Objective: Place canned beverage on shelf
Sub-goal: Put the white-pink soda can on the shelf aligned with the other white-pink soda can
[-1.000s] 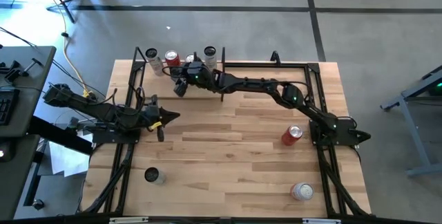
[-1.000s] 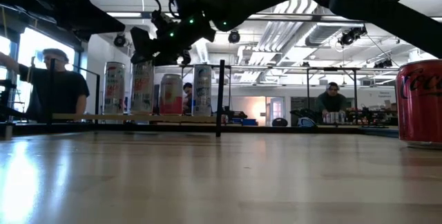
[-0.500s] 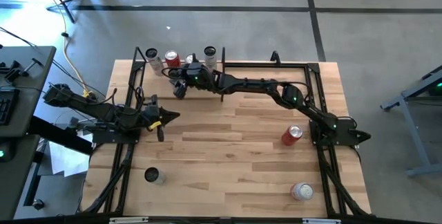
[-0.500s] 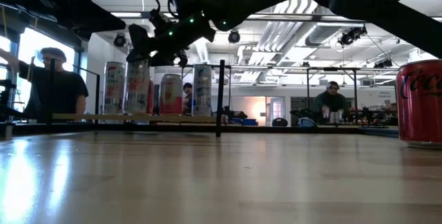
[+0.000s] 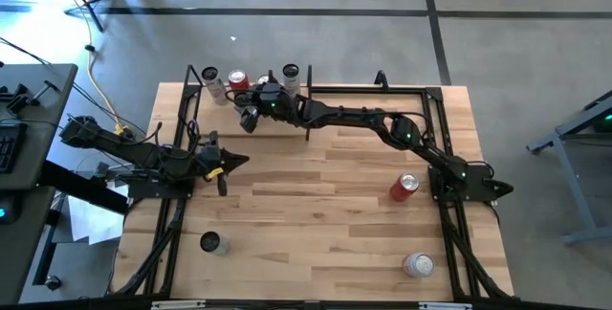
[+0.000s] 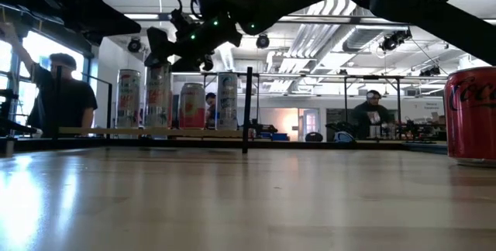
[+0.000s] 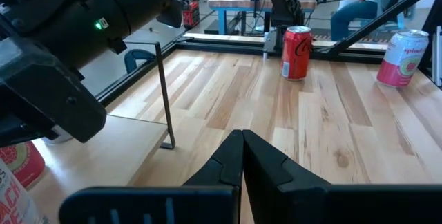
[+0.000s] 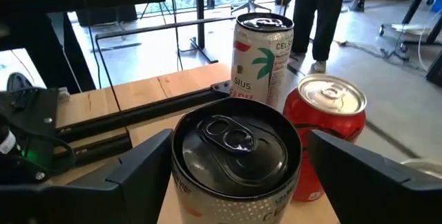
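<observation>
The dark-topped can (image 8: 235, 155) stands farther forward than the red can, so next my right gripper moves back to let my left gripper push the dark-topped can deeper onto the shelf (image 5: 226, 105).
The shelf (image 6: 85, 132), a light-wood board between black uprights, stands at the table's far left. Several cans stand upright on it. A tall can with a dark top (image 8: 235, 162) stands on the board (image 6: 159, 96). My right gripper (image 8: 235, 172) is open, level, with one finger on each side of that can's upper part (image 6: 164, 53). Behind the can stand a white can (image 8: 261, 58) and a red can (image 8: 328, 120). My left gripper (image 7: 242, 162) is shut with nothing in it, left of the table's middle (image 5: 239, 162). My right gripper comes level from the table's right side. One finger (image 8: 345, 162) stands clear of the can's wall. The other finger (image 8: 148, 165) is so close to the wall that I cannot tell whether it touches.
A red can (image 5: 404, 188) stands on the table at the right, and a pale pink can (image 5: 418, 265) stands near the front right corner. Another can (image 5: 210, 243) stands at the front left. Black frame rails run along the table's edges. People show beyond the table.
In the low view the tall can at my right gripper has swayed a little toward the shelf's left end and come back. It now stands upright on the board. Both arms have kept their places.
</observation>
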`<state>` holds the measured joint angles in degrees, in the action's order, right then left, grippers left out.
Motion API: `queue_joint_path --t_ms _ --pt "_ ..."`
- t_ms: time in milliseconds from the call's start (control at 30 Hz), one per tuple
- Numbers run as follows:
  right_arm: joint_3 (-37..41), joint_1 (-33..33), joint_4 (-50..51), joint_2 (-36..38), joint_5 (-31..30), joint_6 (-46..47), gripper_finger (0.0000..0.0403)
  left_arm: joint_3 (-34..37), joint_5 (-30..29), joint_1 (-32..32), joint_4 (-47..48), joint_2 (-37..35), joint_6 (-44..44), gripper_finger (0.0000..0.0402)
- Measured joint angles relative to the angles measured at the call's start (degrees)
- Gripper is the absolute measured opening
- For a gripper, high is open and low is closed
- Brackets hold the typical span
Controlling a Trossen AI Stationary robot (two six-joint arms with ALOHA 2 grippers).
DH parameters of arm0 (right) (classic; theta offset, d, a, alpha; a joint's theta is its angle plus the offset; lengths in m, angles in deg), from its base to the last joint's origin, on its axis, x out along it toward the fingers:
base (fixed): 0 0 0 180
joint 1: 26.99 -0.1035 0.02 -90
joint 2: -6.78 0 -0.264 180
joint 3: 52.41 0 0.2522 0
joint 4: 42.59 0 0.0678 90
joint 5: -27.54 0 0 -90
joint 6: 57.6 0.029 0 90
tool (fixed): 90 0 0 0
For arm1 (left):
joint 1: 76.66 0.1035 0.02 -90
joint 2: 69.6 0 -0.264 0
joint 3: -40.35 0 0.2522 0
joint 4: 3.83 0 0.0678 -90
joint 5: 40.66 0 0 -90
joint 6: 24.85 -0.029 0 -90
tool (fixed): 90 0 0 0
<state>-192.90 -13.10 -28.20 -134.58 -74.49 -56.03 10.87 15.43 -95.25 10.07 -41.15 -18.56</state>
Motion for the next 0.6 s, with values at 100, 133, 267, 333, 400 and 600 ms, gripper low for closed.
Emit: queue_joint_path --t_ms 100,133,267,333,400,600 --pt "-0.6 -0.3 0.5 0.0 0.0 -1.7 0.0317 0.0 0.0 0.0 0.0 0.0 0.0 0.0" --pt "-1.1 -0.4 1.0 0.0 0.0 -2.1 0.0317 0.0 0.0 0.0 0.0 0.0 -0.1 0.0" --pt "-4.7 -0.8 5.6 0.1 0.1 -4.6 0.0317 0.0 0.0 0.0 0.0 0.0 -0.1 0.0" --pt "-7.0 -0.8 9.4 0.1 0.1 -5.1 0.0318 0.0 -0.6 0.0 0.0 0.0 -0.1 0.0" --pt "-8.4 -0.8 10.9 0.3 0.2 -5.8 0.0315 0.0 -2.1 0.0 0.0 0.0 0.1 0.0" --pt "-6.3 -0.8 11.9 3.9 -1.6 -9.4 0.022 0.0 -2.8 0.0 0.0 0.3 2.0 0.0"
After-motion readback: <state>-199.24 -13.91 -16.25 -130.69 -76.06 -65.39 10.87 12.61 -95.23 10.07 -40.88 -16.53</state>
